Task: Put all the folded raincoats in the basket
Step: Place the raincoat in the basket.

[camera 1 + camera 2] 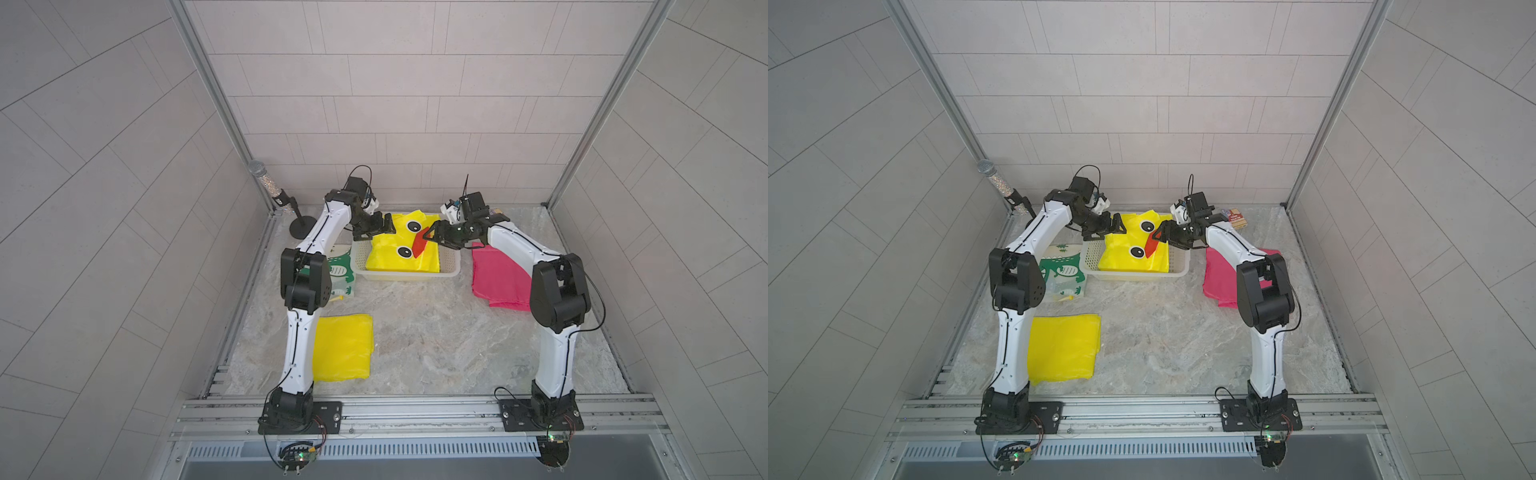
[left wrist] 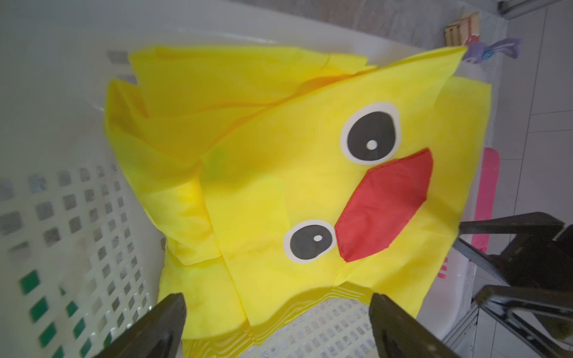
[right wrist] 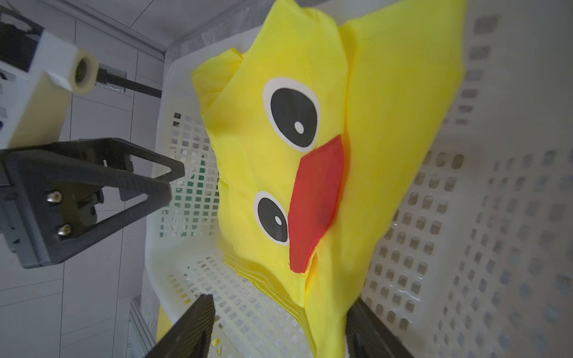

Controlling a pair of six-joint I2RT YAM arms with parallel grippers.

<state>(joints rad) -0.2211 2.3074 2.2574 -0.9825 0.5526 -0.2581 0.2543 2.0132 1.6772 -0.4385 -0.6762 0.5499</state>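
The raincoat's far end [image 1: 417,213] is sticking up over the basket's back rim, so my grippers should bring it down inside the basket's back side [image 1: 403,219] before they move away.
The folded raincoat [image 1: 399,253] [image 1: 1133,259] is yellow, with two black eyes and a red beak. It lies in the white perforated basket [image 1: 451,268] [image 1: 1180,270], with its far end riding up over the back rim. My left gripper [image 1: 374,230] [image 1: 1106,230] hangs open over the basket's left end. In the left wrist view its jaws [image 2: 277,310] stand wide apart, with the raincoat's edge [image 2: 279,186] beyond them. My right gripper [image 1: 430,235] [image 1: 1156,235] is open beside the beak. In the right wrist view [image 3: 280,310] a fold of raincoat [image 3: 372,155] hangs between the jaws against one finger [image 3: 366,322].
A plain yellow folded raincoat [image 1: 343,347] lies front left, a pink one [image 1: 496,276] on the right under my right arm, and a green-and-white one [image 1: 340,270] left of the basket. A microphone on a stand [image 1: 266,183] is at the back left, a small wooden box [image 1: 1235,218] back right.
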